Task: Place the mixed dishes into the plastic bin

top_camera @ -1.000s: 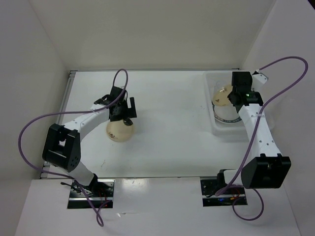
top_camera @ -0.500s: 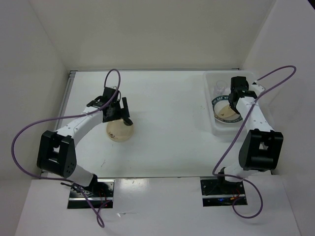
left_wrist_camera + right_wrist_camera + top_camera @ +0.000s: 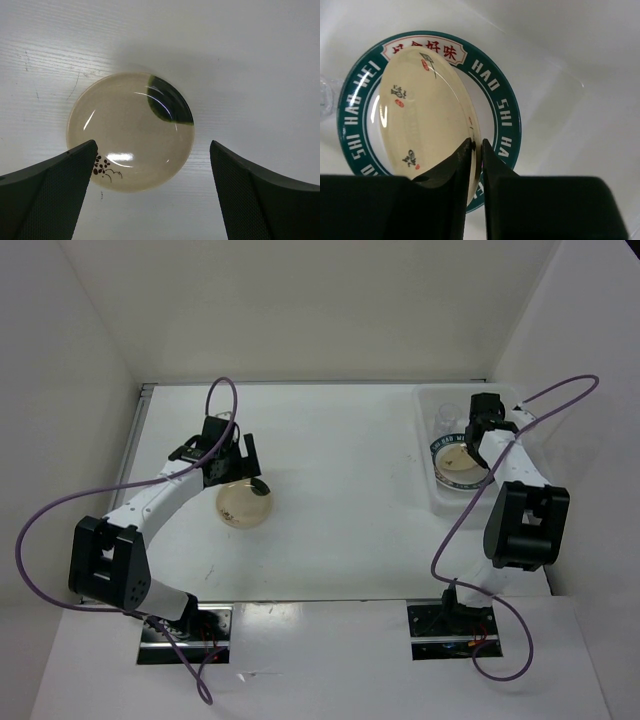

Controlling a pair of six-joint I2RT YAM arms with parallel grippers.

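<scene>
The green-patched plate (image 3: 243, 506) is lying flat, so my left gripper should steady the plate's edge (image 3: 218, 503) farthest from the bin while my right gripper grabs the plate's rim by the patch.
A cream flower-marked plate (image 3: 244, 506) with a dark green patch lies on the table, also in the left wrist view (image 3: 131, 131). My left gripper (image 3: 240, 474) is open above its far edge, its fingers (image 3: 55, 192) apart on both sides and touching nothing. My right gripper (image 3: 477, 445) is inside the plastic bin (image 3: 428, 400), shut on the rim of a second cream plate (image 3: 420, 110). That plate leans tilted over a white plate with a teal lettered rim (image 3: 496, 90) on the bin floor. A small clear cup (image 3: 443, 418) stands at the bin's far end.
White walls close in the table at the back and on both sides. The bin's near wall (image 3: 450, 510) lies right of centre. Purple cables loop off both arms.
My right gripper has gone down and back into the bin with the cream plate, which now leans over the teal-rimmed plate. My left gripper has drawn back, uncovering more of the table plate.
</scene>
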